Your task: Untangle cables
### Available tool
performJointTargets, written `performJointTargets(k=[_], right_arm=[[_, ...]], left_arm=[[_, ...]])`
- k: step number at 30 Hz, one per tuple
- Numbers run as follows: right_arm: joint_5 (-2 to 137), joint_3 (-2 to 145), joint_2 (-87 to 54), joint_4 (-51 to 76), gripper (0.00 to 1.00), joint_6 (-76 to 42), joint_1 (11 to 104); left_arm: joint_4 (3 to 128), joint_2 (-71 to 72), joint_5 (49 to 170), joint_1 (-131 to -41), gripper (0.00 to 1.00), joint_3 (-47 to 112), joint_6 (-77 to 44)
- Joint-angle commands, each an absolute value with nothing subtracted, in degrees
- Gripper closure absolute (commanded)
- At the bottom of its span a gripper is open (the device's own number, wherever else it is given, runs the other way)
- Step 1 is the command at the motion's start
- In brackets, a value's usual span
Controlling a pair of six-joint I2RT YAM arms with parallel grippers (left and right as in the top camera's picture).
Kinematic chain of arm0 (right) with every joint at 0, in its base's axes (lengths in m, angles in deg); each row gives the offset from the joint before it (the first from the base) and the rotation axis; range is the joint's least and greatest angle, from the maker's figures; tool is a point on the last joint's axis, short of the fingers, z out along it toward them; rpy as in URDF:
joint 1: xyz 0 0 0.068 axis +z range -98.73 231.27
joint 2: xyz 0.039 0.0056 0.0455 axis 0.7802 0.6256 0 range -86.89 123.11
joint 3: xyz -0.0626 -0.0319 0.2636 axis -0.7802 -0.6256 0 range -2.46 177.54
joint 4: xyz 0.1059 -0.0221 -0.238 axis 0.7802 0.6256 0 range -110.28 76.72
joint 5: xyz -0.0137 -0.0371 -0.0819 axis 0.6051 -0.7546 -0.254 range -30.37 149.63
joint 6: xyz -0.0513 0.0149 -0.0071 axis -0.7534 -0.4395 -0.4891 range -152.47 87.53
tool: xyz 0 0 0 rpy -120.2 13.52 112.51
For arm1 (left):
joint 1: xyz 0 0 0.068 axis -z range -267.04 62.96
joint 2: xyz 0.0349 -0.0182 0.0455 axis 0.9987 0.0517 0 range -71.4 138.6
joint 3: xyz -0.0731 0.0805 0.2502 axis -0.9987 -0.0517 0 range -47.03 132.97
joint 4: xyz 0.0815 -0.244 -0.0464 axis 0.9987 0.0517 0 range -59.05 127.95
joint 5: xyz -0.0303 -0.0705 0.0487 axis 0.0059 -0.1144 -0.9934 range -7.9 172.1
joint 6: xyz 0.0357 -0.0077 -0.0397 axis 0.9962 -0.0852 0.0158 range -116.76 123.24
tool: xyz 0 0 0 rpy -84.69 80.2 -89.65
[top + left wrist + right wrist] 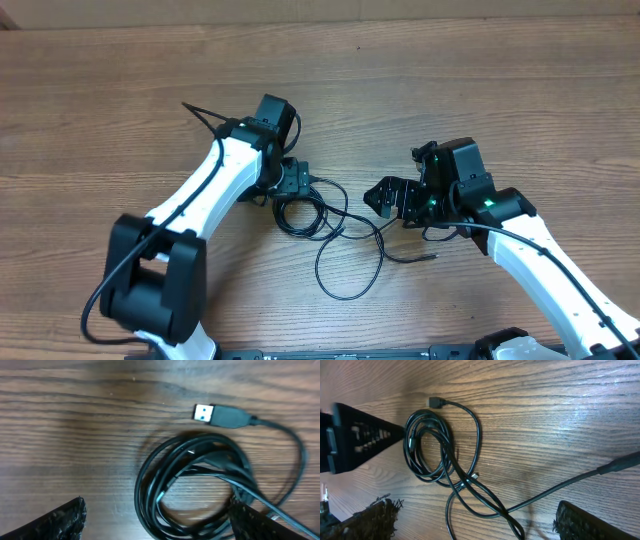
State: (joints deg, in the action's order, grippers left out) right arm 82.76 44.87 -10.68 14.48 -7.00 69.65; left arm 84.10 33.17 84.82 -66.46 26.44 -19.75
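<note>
Crossing cable pieces come out of the flat coil. Next, my left gripper raises the coil by its side while my right gripper pulls the cable pieces.
The cables are thin black cords tangled at the table's middle: a tight coil and a larger loose loop with a free end. My left gripper is open just above the coil. In the left wrist view the coil lies between its fingers, and a USB plug lies beyond. My right gripper is open and empty, right of the tangle. Its wrist view shows the coil, crossing strands between its fingers and a small plug.
The wooden table carries only the cables and arms. The left arm reaches in from the lower left, the right arm from the lower right. A thick arm cable sticks out behind the left wrist.
</note>
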Motion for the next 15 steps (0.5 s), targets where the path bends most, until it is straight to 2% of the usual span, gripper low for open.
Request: performJointTargets(k=[1,7,8,11,12,15], right_arm=[[82.6,44.6,-10.2,14.4,0.0,-7.5,69.7],[82.6,44.6,-10.2,14.4,0.0,-7.5,69.7],[82.6,44.6,-10.2,14.4,0.0,-7.5,69.7],[82.6,44.6,-10.2,14.4,0.0,-7.5,69.7],[82.7,44.6,-10.2,14.4,0.0,-7.5,69.7],[83.4,44.6,-10.2,15.1,0.0,-7.2,69.7]], left_arm=[[83.3,37.6,85.2,-66.6,0.09,26.1,-13.0],[81.6,43.1,87.7,-66.3,0.13,26.1,-7.1],[81.5,44.0,87.9,-66.3,0.21,26.1,-6.5],[81.7,45.8,87.9,-66.3,0.83,26.1,-5.6],[81.8,46.3,87.9,-66.3,0.96,26.1,-5.6],[83.1,46.2,87.9,-66.3,0.96,26.1,-5.7]])
